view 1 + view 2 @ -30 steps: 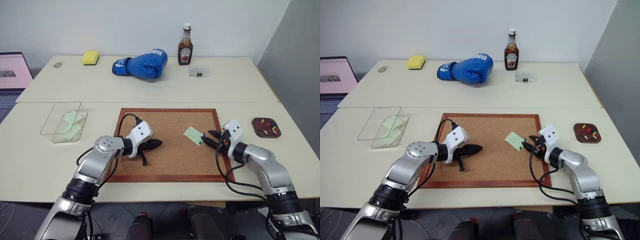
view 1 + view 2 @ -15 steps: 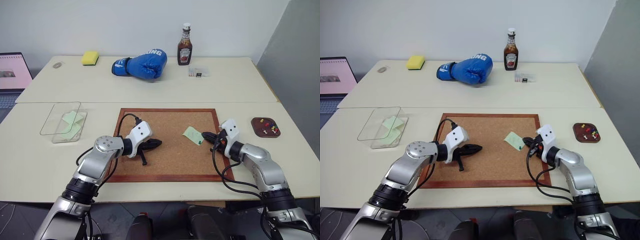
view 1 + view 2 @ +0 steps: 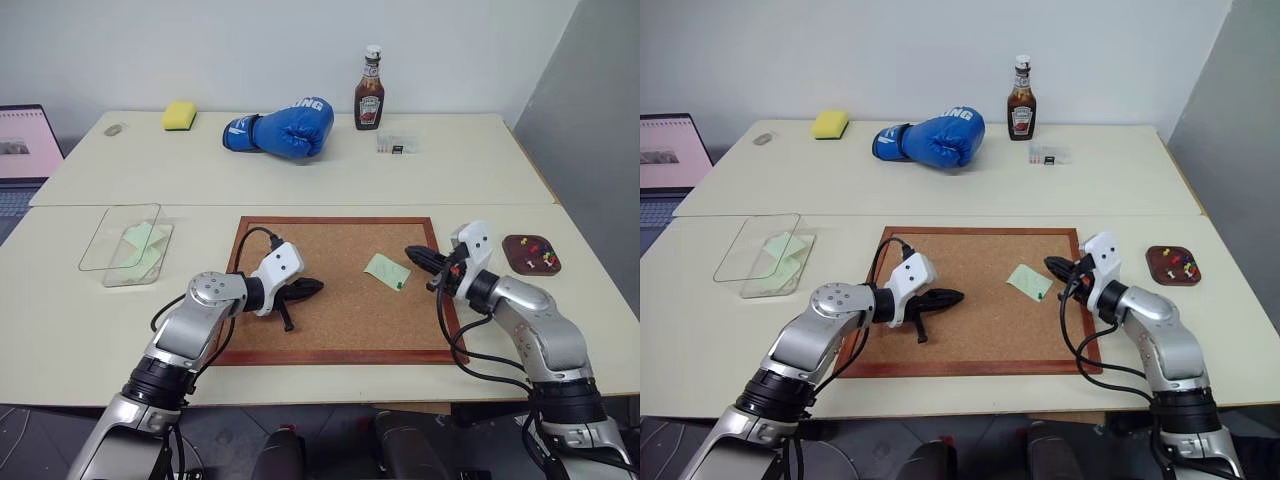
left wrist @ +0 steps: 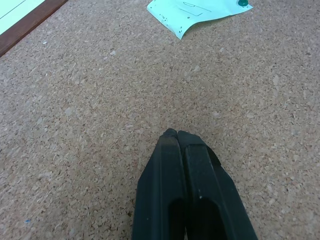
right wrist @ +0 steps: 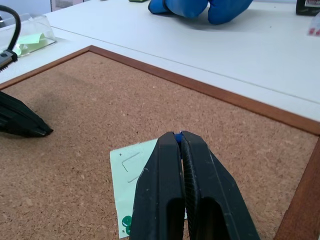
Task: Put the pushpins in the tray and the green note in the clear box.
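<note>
My right gripper pinches the blue pushpin (image 5: 178, 136) clear of the green note. I should keep moving until my fingers are over the open tray (image 3: 532, 255), then let go.
The green note (image 3: 385, 269) lies on the cork board (image 3: 330, 330), with a green pushpin (image 3: 400, 285) at its near corner. My right gripper (image 3: 410, 253) hovers just above the note's right edge. It is shut, and a tiny blue pushpin head (image 5: 176, 134) shows between its tips. My left gripper (image 3: 318, 287) rests shut and empty on the cork at centre left. The tray (image 3: 514, 249) sits on the table at the right and holds several coloured pushpins (image 3: 545, 256). The clear box (image 3: 96, 251) stands at the left with a pale green slip (image 3: 140, 240) inside.
A blue boxing glove (image 3: 280, 128), a ketchup bottle (image 3: 371, 90), a yellow sponge (image 3: 180, 114) and a small clear packet (image 3: 396, 146) stand on the far table. A laptop (image 3: 25, 150) sits at the far left edge.
My right gripper closed at the note's right edge, then rose and drew slightly back. The note stayed on the board. My left arm has not moved.
</note>
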Action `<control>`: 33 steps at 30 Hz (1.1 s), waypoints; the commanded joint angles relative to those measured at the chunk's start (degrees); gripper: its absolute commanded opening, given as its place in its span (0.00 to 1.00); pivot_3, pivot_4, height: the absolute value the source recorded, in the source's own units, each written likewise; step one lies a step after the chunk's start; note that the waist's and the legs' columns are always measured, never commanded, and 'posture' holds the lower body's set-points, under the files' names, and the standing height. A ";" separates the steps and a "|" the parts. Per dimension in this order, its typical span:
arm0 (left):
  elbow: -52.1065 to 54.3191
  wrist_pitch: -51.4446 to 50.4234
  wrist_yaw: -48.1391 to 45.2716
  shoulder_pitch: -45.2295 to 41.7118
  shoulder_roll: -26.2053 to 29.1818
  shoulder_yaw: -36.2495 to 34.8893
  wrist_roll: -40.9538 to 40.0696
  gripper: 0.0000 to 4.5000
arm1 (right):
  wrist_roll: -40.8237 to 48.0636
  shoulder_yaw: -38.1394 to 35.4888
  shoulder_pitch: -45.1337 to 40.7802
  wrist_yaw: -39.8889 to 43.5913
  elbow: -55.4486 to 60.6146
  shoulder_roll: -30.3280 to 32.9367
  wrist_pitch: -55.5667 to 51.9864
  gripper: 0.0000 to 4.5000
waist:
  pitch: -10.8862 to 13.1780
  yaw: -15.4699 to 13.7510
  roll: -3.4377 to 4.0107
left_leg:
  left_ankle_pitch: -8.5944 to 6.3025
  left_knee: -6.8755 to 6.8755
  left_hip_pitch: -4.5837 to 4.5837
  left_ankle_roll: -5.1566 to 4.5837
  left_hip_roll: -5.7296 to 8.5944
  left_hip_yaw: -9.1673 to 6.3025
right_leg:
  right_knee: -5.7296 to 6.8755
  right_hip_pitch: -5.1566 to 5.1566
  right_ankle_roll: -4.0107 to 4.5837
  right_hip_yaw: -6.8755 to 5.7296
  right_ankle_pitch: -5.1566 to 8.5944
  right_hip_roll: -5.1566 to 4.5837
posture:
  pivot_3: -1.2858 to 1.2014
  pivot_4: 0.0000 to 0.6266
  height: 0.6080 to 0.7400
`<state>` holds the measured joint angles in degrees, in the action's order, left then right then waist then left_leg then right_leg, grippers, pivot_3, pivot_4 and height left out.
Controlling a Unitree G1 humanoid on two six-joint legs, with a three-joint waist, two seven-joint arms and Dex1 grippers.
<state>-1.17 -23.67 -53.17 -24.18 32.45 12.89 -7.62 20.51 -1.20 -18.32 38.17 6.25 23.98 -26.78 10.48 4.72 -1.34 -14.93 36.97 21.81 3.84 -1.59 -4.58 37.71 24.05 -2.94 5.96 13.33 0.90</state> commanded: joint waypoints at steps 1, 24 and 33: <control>-0.54 -1.37 -0.95 0.83 0.80 1.18 0.78 0.00 | 0.76 -3.11 -0.32 -1.93 3.00 0.96 -0.01 0.01 | 0.00 0.00 0.00 | 0.00 0.00 0.00 0.00 0.00 0.00 | 0.00 0.00 0.00 0.00 0.00 0.00 | 0.52 0.24 1.00; -2.01 -0.66 -2.37 -0.41 0.83 1.77 1.03 0.00 | -12.90 -17.38 -7.32 -24.75 -22.84 8.64 8.68 0.01 | 0.00 0.04 0.00 | 0.00 0.01 -0.01 -0.01 0.02 0.06 | -0.03 -0.02 -0.01 0.08 -0.01 0.00 | 0.52 0.24 1.00; -1.30 -0.85 -2.46 0.26 1.29 1.55 1.01 0.00 | -6.42 -20.49 -9.54 -24.10 -26.40 5.31 3.80 0.01 | 0.00 0.07 0.00 | 0.00 -0.01 0.00 -0.01 0.02 0.06 | -0.03 -0.02 0.00 0.08 -0.01 0.00 | 0.52 0.24 1.00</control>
<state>-2.22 -23.48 -54.80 -25.14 33.02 13.12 -7.55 12.70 -20.34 -26.49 14.07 -20.44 29.32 -22.54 10.48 4.79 -1.34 -14.93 36.96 21.80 3.83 -1.57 -4.53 37.68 24.03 -2.94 6.04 13.32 0.90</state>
